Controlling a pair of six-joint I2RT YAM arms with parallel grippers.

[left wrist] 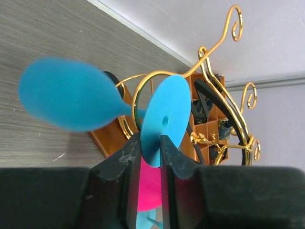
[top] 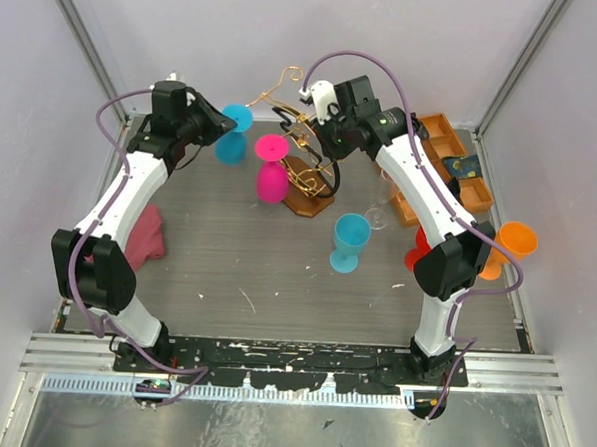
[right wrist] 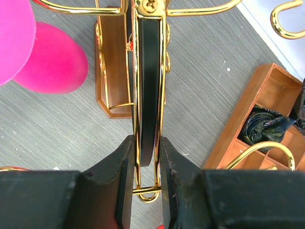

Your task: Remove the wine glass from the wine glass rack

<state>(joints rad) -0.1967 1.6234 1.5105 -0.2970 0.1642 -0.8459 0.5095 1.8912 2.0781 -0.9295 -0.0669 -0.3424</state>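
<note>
The stem of the blue wine glass is inside the gold loop (left wrist: pixel 135 109), so my left gripper should first move in toward the rack's gold arm (top: pixel 261 99) and lift the stem clear.
The gold wire rack (top: pixel 301 134) stands on its brown wooden base (top: pixel 310 199) at the back middle of the table. My left gripper (top: pixel 219 129) is shut on the foot disc of a blue wine glass (top: pixel 233 138), held level at the rack's left side. In the left wrist view the fingers (left wrist: pixel 127 160) stand slightly apart around the disc (left wrist: pixel 167 117). The bowl (left wrist: pixel 66 95) points left and the stem crosses a gold loop (left wrist: pixel 143 90). My right gripper (right wrist: pixel 146 143) is shut on the rack's upright wire frame (right wrist: pixel 148 71). A pink glass (top: pixel 271 177) hangs on the rack.
Another blue glass (top: pixel 350 241) stands on the table right of the rack base. An orange-brown compartmented tray (top: pixel 447 156) sits at the back right. An orange glass (top: pixel 513 245) and a red object (top: pixel 415 258) lie by the right arm. A pink cloth (top: pixel 148 236) lies on the left.
</note>
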